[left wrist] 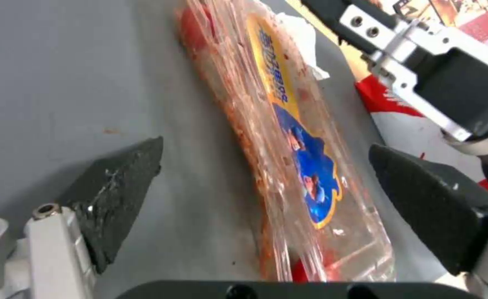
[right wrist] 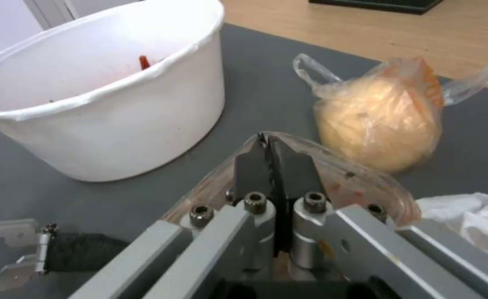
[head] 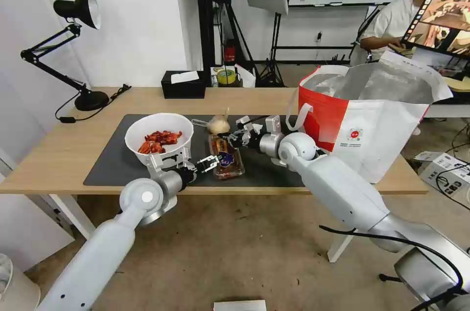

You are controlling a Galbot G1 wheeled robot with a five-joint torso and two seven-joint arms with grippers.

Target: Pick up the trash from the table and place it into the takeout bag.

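Observation:
The clamshell box [head: 228,159] will stay closed and come up in one piece when I lift it, because clear rims lie together along one long side.
The clear clamshell box [head: 226,156] of red-sauced food lies on the dark mat [head: 112,164] of the table [head: 68,149]. My right gripper [head: 235,135] is shut on the box's far edge [right wrist: 333,174], its fingers [right wrist: 250,168] pressed together. At the near end, my left gripper [head: 208,163] is open, and the box [left wrist: 288,124] lies between its pads [left wrist: 117,187]. The white bowl [head: 156,139] of crayfish shells stands left of the box. The small bag of beige food [right wrist: 379,116] and the crumpled tissue [right wrist: 471,216] lie just behind it. The takeout bag [head: 372,105] stands open at the right.
A black tissue box [head: 183,84] sits at the table's back edge beside a roll of tape [head: 226,76]. A black desk lamp [head: 81,56] stands at the back left, its cord trailing onto the wood.

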